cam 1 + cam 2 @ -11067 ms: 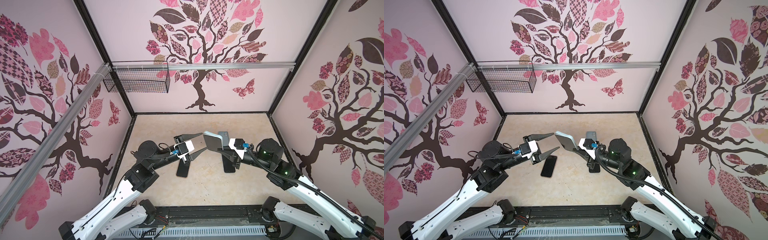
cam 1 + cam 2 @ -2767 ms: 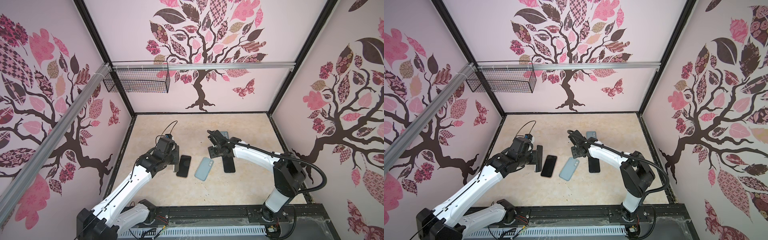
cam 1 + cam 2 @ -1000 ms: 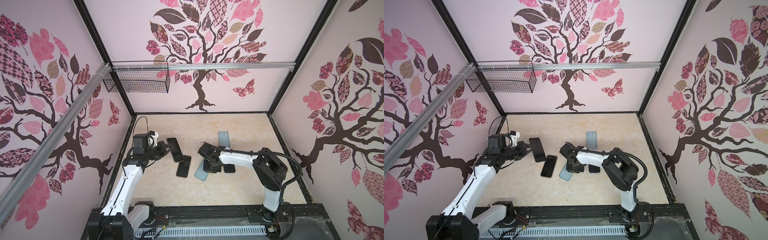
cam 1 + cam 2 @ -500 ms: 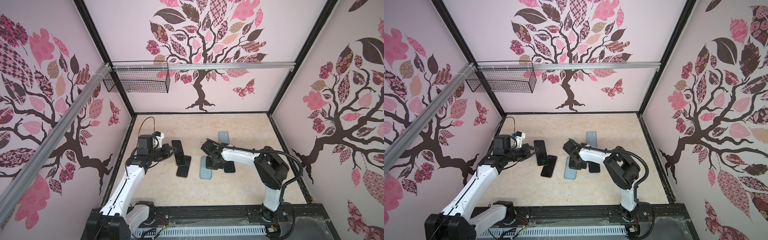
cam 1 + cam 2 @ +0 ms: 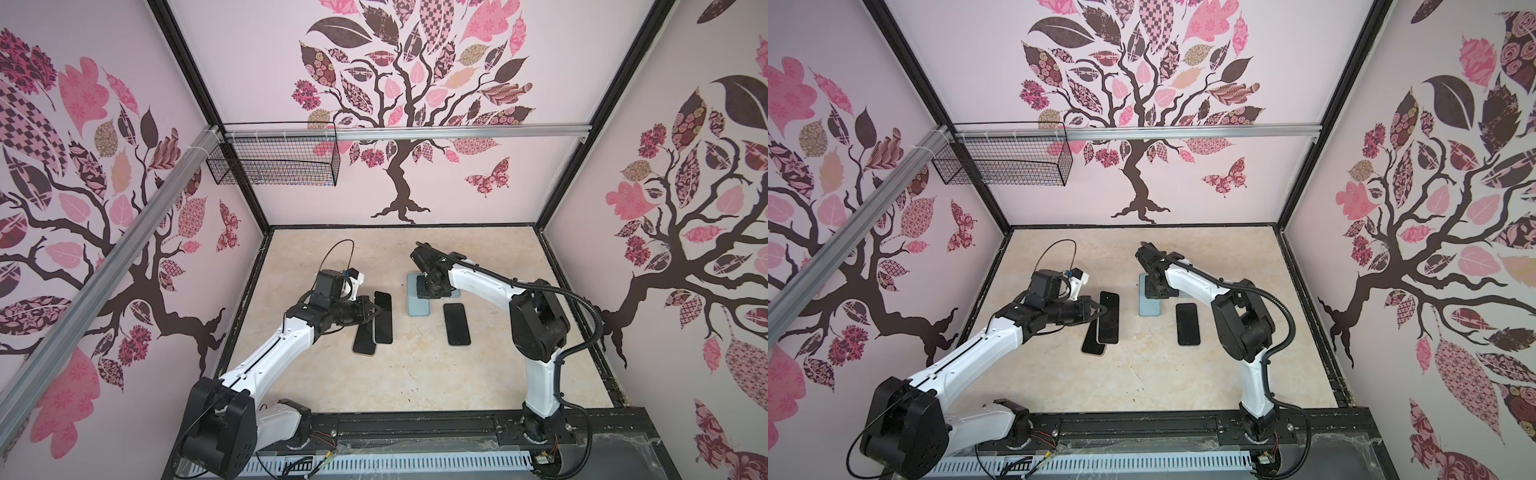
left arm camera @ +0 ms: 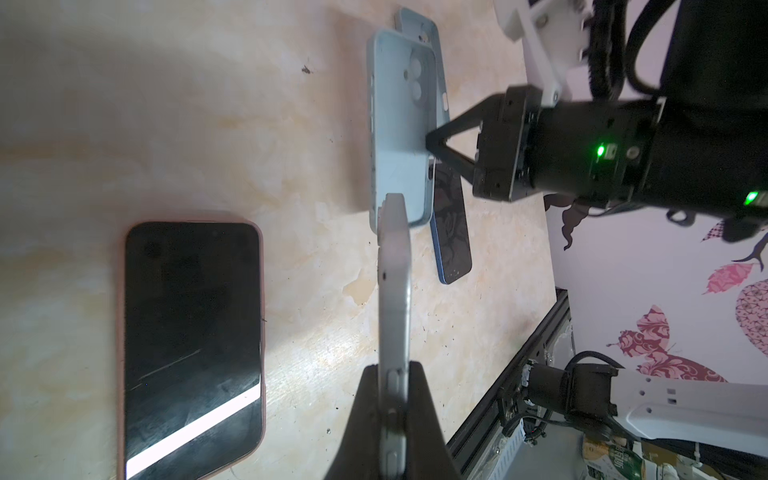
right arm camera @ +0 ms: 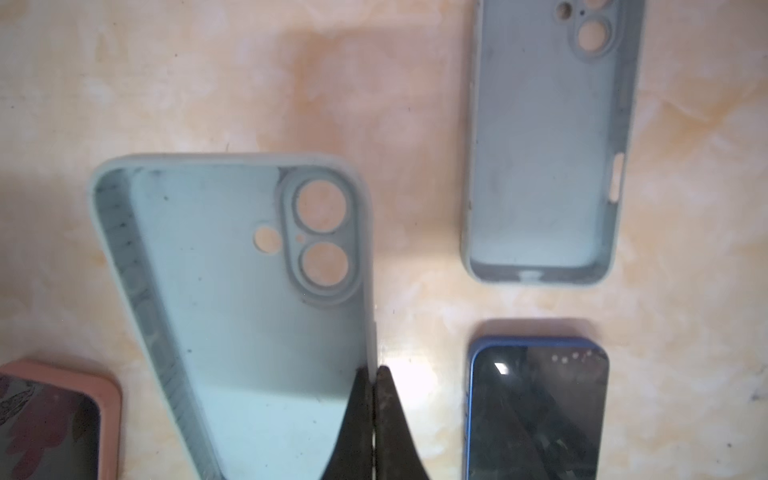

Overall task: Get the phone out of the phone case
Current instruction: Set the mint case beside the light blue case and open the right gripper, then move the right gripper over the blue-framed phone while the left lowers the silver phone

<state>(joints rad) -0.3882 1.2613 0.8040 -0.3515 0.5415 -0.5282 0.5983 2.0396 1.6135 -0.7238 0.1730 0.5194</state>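
Note:
The pink-framed phone crowds the space below the phone in the robot's left gripper, so next the left gripper moves its phone over to the open spot [image 5: 429,329] next to the blue-framed phone.
My left gripper [image 6: 392,368] is shut on the long edge of a bare phone [image 6: 394,291], seen edge-on in the left wrist view. In both top views this dark-screened phone [image 5: 383,316] [image 5: 1108,318] lies partly over a pink-cased phone [image 5: 365,338] [image 6: 191,340]. To the right, my right gripper [image 7: 372,372] [image 5: 430,286] is shut on one side wall of an empty light blue phone case [image 7: 249,311] [image 5: 417,301] [image 6: 401,124]. The case faces hollow side up and looks tilted, its gripped side raised.
A second empty light blue case [image 7: 544,166] lies beyond the right arm. A blue-cased phone [image 5: 456,324] [image 7: 536,411] lies face up on the right. A wire basket [image 5: 272,162] hangs on the back wall. A black rail [image 5: 415,428] runs along the front edge.
My left gripper has carried the phone rightwards until it overlaps the pink-cased phone. My right gripper has turned the light blue case straight and drawn it toward the back wall.

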